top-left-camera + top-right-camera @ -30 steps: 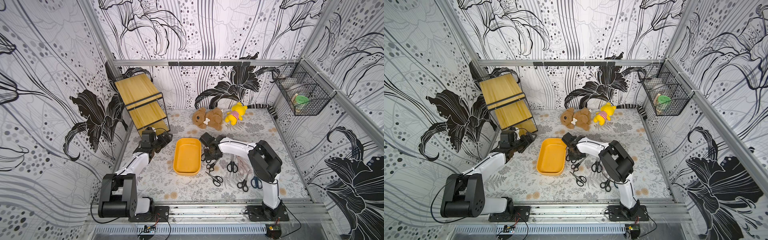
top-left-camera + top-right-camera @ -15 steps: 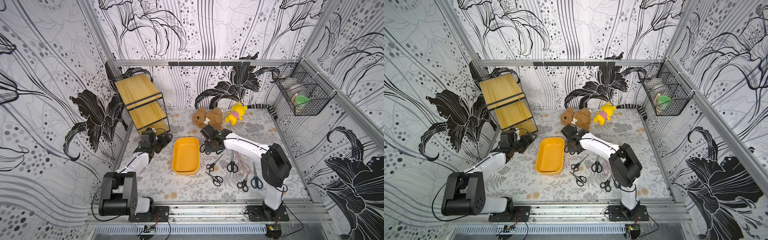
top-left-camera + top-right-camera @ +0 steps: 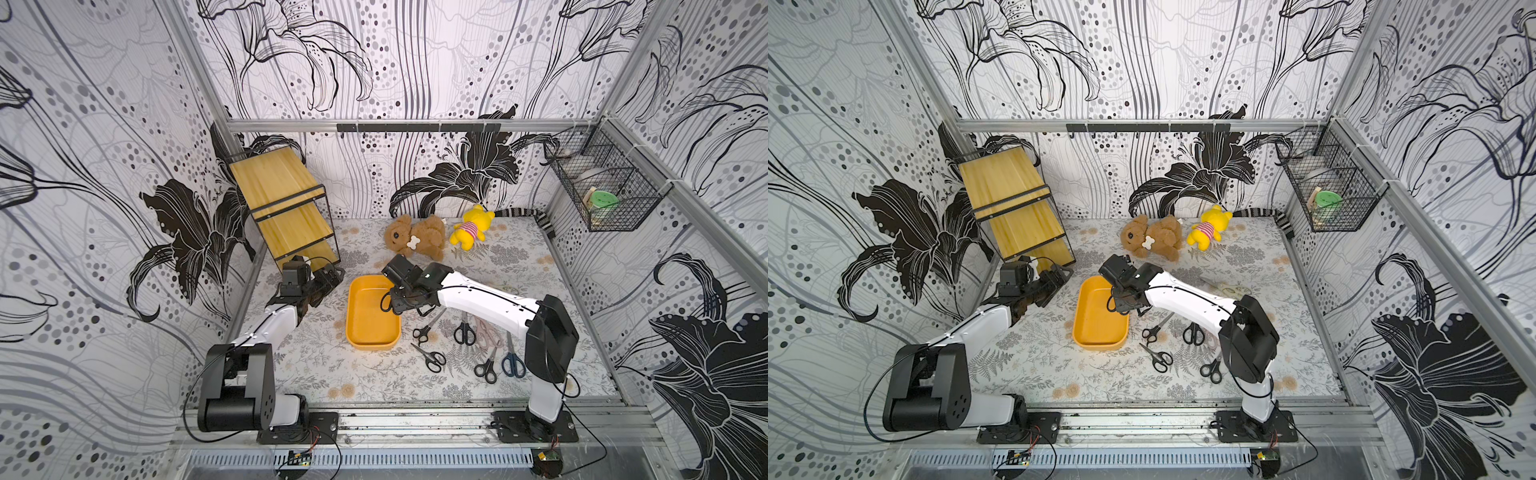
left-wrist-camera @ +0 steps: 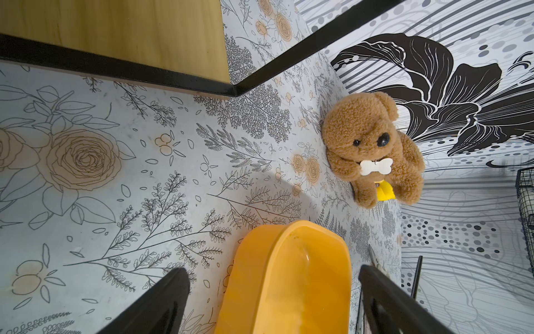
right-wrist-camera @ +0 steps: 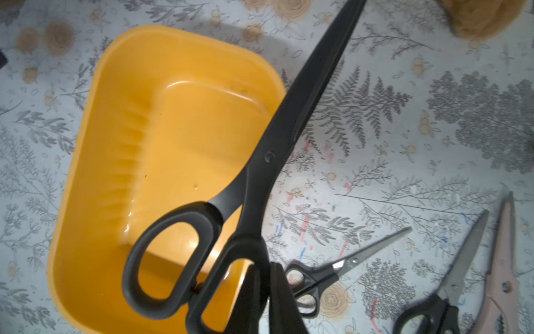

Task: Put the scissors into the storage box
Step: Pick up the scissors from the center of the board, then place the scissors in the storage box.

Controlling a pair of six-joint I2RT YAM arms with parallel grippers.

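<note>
The large scissors (image 5: 268, 157) point along the storage box's long side. I should keep carrying them with my right gripper toward the storage box's middle (image 3: 372, 313) until their blades are inside.
My right gripper (image 5: 270, 289) is shut on one handle loop of a large all-black pair of scissors (image 5: 268, 156). It hangs tilted over the right rim of the orange storage box (image 5: 101, 144), handles above the inside, blades pointing out past the rim. In both top views the right gripper (image 3: 401, 297) sits at the storage box's (image 3: 370, 336) far right corner. Several more scissors lie right of it: black pairs (image 3: 428, 328) (image 3: 463, 330) (image 3: 432, 357), a pinkish pair (image 3: 488, 332) and a dark blue pair (image 3: 513, 359). My left gripper (image 3: 332, 276) (image 4: 271, 270) is open, empty, left of the storage box (image 4: 260, 289).
A wooden shelf rack (image 3: 286, 208) stands at the back left, close to the left gripper. A brown plush dog (image 3: 415, 239) and a yellow plush bear (image 3: 471, 228) lie at the back. A black wire basket (image 3: 602, 195) hangs on the right wall. Cream-handled scissors (image 3: 1225, 287) lie behind the right arm.
The right gripper, still shut on the black scissors, rose from beside the box and shifted left over its right rim while the arm stretched out. The left arm has not moved.
</note>
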